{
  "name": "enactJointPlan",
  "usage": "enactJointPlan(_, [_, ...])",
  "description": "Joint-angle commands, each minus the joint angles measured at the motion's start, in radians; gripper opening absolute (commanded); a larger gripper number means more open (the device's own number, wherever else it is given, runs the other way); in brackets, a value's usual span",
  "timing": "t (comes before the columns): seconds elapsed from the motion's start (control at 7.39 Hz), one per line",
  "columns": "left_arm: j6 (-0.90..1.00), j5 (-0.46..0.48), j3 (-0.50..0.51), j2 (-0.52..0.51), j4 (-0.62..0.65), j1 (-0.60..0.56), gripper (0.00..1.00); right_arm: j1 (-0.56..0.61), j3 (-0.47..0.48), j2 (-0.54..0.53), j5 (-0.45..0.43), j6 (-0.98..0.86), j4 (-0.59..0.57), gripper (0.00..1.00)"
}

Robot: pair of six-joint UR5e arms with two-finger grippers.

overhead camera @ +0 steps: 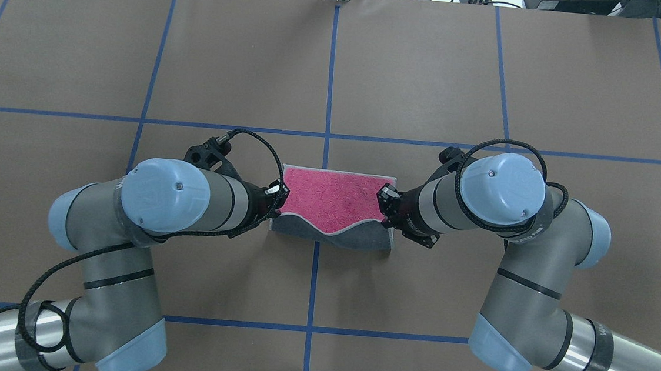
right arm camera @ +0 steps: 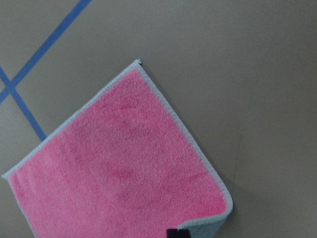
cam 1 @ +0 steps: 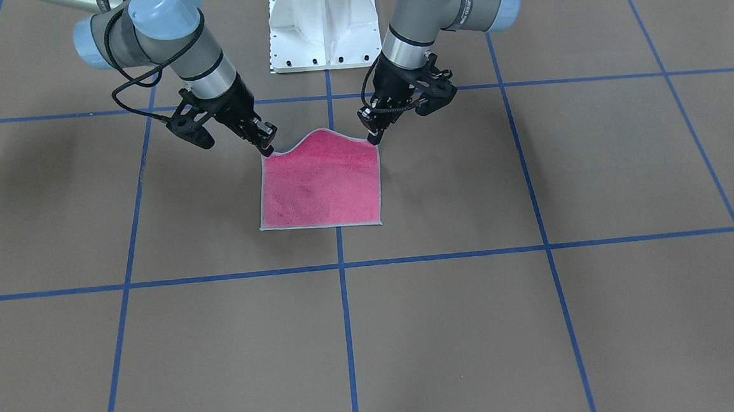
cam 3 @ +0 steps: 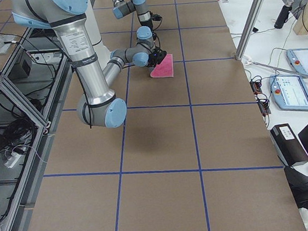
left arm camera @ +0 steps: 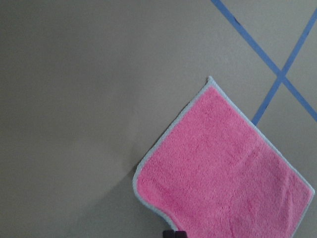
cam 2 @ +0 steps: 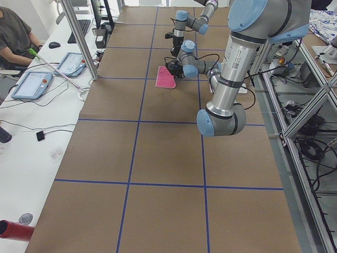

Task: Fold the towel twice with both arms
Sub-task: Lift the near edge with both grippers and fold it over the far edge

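Both corners of the towel's lifted edge are in my grippers and the towel's far edge is flat, so my left gripper continues to go toward the towel's far corner [cam 1: 381, 223] and lets go there.
The towel [cam 1: 321, 183] lies pink face up at the table's middle, and its edge nearest the robot is lifted off the table. That raised edge bulges in the middle, and the dark grey underside [overhead camera: 332, 237] shows below it in the overhead view. My left gripper [cam 1: 372, 137] is shut on one lifted corner and also shows in the overhead view [overhead camera: 278, 196]. My right gripper [cam 1: 268, 148] is shut on the other lifted corner and shows there too [overhead camera: 386, 200]. The far edge rests flat on the table. The wrist views show the pink face [left arm camera: 223, 168] [right arm camera: 119, 168].
The white pedestal base [cam 1: 324, 24] stands just behind the towel. Blue tape lines [cam 1: 341, 265] grid the brown table. A side desk with tablets [cam 2: 31, 84] and a seated person [cam 2: 13, 31] lies beyond the far table edge.
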Motion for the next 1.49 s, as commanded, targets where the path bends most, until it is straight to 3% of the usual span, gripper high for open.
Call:
enactJointPlan(0.0, [0.021, 0.000, 0.078, -0.053, -0.001, -0.042, 0.00, 0.035, -0.040, 0.019, 0.006, -0.011, 0.000, 0.00])
enactJointPlan(0.27, [0.027, 0.000, 0.136, -0.074, -0.029, -0.071, 0.00, 0.053, -0.133, 0.083, 0.008, -0.011, 0.004, 0.00])
enactJointPlan(1.35, [0.050, -0.002, 0.271, -0.142, -0.058, -0.104, 0.00, 0.067, -0.172, 0.091, 0.006, -0.041, 0.006, 0.00])
